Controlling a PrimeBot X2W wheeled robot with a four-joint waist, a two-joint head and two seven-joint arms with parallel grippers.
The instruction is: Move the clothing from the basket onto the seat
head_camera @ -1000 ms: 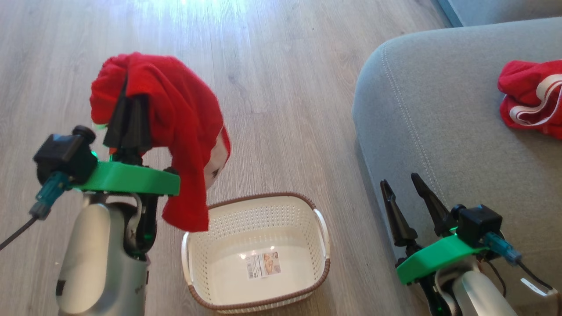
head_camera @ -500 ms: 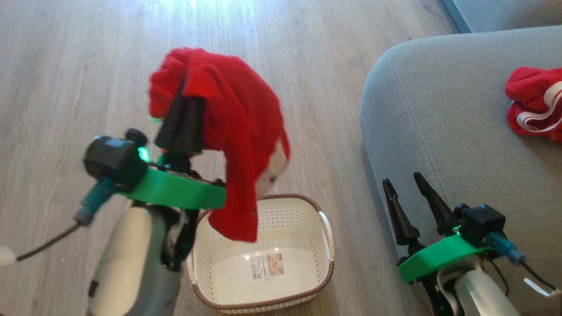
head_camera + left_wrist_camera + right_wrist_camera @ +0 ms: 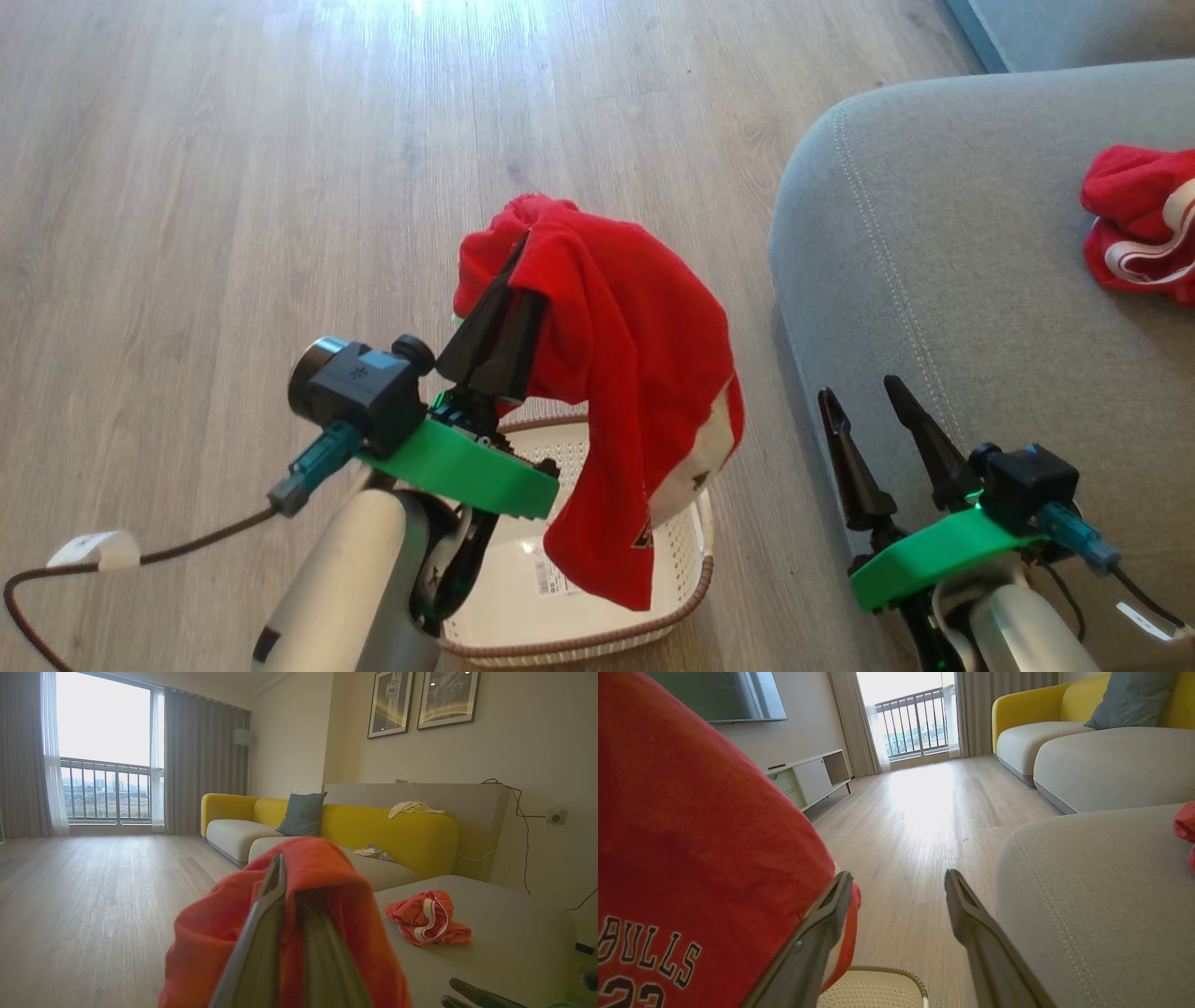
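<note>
I expect the cream basket [image 3: 515,610] to be empty once I carry the hanging red clothing away, because a label on the bottom [image 3: 551,575] shows beneath it.
My left gripper [image 3: 516,254] is shut on a red garment [image 3: 635,392], which drapes over the tip of one of its dark fingers and hangs above the cream basket [image 3: 693,546]. In the left wrist view the garment [image 3: 327,868] covers only the tip of one finger [image 3: 275,891]. A second red garment with white stripes [image 3: 1134,224] lies crumpled on the grey seat [image 3: 934,261], to the right. My right gripper [image 3: 857,390] stands open and empty by the seat's front corner. In the right wrist view the hanging garment [image 3: 691,835] shows printed lettering, left of the open gripper [image 3: 899,873].
Wooden floor [image 3: 233,187] stretches to the left and ahead. A dark cable with a white tag [image 3: 93,551] trails at the lower left. A yellow sofa [image 3: 392,830] stands beyond the seat, a low TV cabinet [image 3: 808,779] across the room.
My left arm has swung right with the red garment, from left of the basket to above it and nearer the seat. The right gripper has stayed put.
</note>
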